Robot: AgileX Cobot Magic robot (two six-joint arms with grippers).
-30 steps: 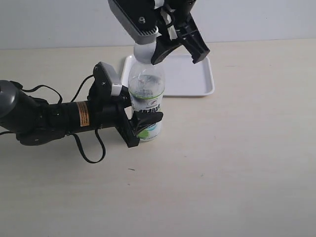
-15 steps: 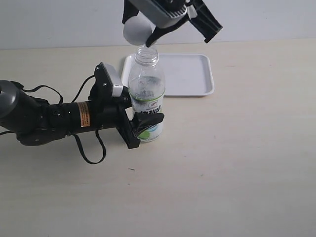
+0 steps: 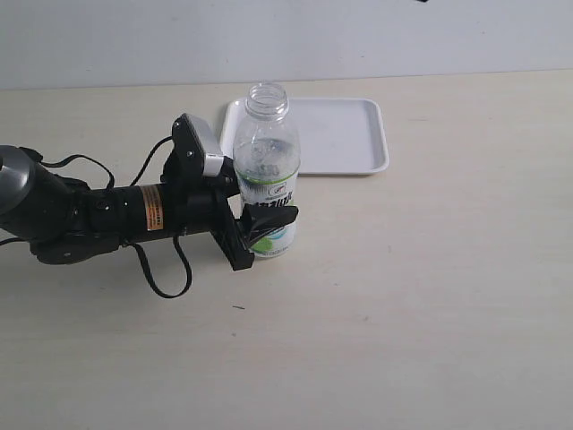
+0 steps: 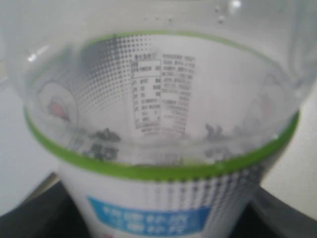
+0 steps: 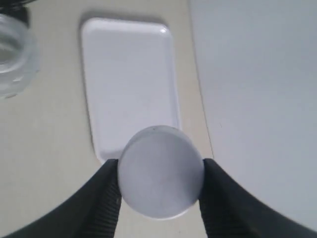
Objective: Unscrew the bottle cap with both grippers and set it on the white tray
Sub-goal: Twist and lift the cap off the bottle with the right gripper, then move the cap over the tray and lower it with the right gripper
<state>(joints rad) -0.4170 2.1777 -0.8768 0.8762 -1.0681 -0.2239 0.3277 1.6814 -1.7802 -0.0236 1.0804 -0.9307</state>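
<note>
The white bottle cap point(image 5: 161, 172) is pinched by its rim and the white tray is empty, so the robot's right gripper should keep moving down to the tray's open bottom point(image 3: 349, 139) and let go.
The clear bottle point(image 3: 264, 170) stands upright on the table with its neck open. My left gripper point(image 3: 255, 231) is shut on the bottle's labelled lower body; up close the label point(image 4: 163, 148) fills the left wrist view. The white bottle cap point(image 5: 161, 171) sits pinched between the black fingers point(image 5: 104, 198) of my right gripper point(image 5: 161, 173), high above the table. Below it lies the white tray point(image 5: 129, 84), and the bottle's open neck point(image 5: 12, 54) shows at the side. In the exterior view the right gripper is out of the picture, and the white tray point(image 3: 345, 134) lies behind the bottle.
The left arm point(image 3: 98, 215) with its orange label and looping cable point(image 3: 161, 269) lies low across the table's left side. A pale wall point(image 3: 286, 36) rises behind the tray's far edge.
The right gripper has lifted the cap off the bottle's neck and risen up out of the exterior view. The left gripper and bottle have stayed still.
</note>
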